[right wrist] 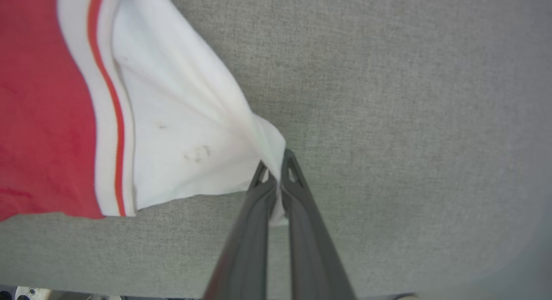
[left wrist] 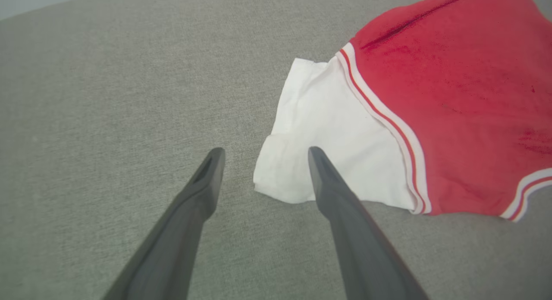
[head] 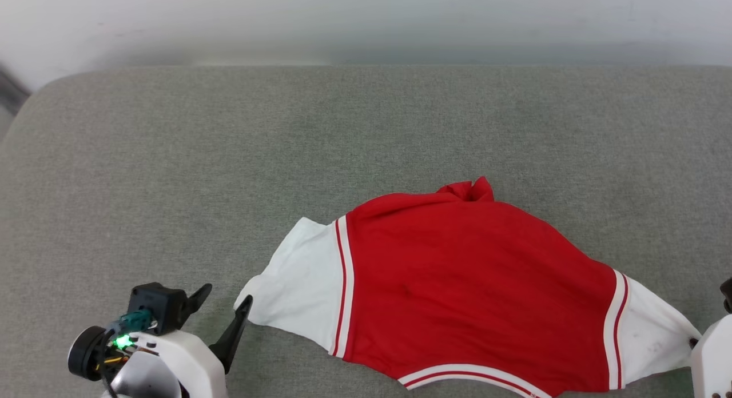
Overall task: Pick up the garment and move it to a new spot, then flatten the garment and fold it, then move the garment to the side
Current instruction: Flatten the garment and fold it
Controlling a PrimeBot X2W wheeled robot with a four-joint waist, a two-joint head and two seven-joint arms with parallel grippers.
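The garment (head: 473, 288) will unfold much longer when the robot lifts it by the sleeves, because the red body ends short in a rounded, bunched far edge (head: 468, 191).
The garment (head: 469, 283), a red T-shirt with white sleeves and striped trim, lies spread on the grey cushion, bunched at its far edge. My right gripper (right wrist: 274, 161) is shut on the tip of the white right sleeve (right wrist: 185, 132), which is pulled taut toward it; in the head view that sleeve (head: 652, 335) runs to the lower right corner. My left gripper (left wrist: 263, 151) stands open just above the cushion, its right finger over the corner of the white left sleeve (left wrist: 327, 132). In the head view the left gripper (head: 223, 303) sits just left of that sleeve (head: 297, 278).
The grey fabric cushion (head: 229, 158) stretches wide to the left and behind the garment. A pale wall (head: 366, 20) rises past its far edge, and the cushion's rounded corner (head: 34, 100) shows at the far left.
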